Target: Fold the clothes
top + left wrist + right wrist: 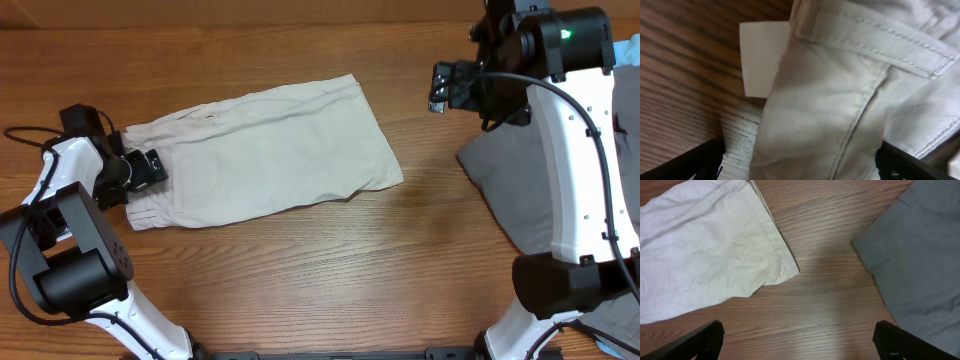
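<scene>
I expect the white tag (762, 59) to come along when I lift the shorts, because it sticks out from under the edge of the waistband fabric (781, 65).
The clothes are cream shorts (265, 150) lying flat across the left-middle of the table, waistband end to the left. My left gripper (150, 168) sits low at that waistband end. In the left wrist view its jaws stand wide open, and the waistband fabric (840, 100) with a small white tag (760, 57) lies between the fingers (695, 160). My right gripper (450, 85) hangs above the table, right of the shorts' leg end. It is open over bare wood (799, 340), with the shorts' hem corner (705, 245) at its left.
A grey garment (510, 180) lies at the right, partly under the right arm, and also shows in the right wrist view (920, 255). Light blue cloth (628, 48) peeks in at the far right edge. Bare wood separates the shorts from the grey garment.
</scene>
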Controlling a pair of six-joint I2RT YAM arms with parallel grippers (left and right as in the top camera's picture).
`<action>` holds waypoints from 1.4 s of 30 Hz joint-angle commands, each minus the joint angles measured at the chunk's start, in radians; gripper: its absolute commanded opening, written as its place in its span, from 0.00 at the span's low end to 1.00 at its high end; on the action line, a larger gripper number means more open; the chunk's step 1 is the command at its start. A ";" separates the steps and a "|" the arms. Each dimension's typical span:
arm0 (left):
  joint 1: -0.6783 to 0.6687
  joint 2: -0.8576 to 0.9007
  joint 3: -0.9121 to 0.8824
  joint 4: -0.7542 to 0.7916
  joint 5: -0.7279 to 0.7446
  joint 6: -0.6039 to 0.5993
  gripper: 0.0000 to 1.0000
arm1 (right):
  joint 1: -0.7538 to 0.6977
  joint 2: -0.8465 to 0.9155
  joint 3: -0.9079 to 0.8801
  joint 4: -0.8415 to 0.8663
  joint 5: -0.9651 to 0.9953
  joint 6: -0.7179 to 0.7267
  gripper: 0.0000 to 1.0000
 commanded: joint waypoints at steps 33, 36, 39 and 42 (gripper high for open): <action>-0.066 -0.155 0.473 -0.531 0.237 -0.016 0.04 | 0.401 -0.057 -0.703 0.885 -0.473 -0.090 0.08; -0.107 -0.168 0.484 -0.542 0.245 -0.015 0.04 | 0.465 -0.057 -0.791 1.052 -0.467 -0.070 0.08; -0.157 -0.180 0.486 -0.534 0.292 0.003 0.04 | 0.514 -0.050 -0.871 1.218 -0.409 0.021 0.08; -0.176 -0.182 0.495 -0.535 0.292 0.003 0.04 | 0.528 -0.016 -0.888 1.284 -0.413 0.059 0.08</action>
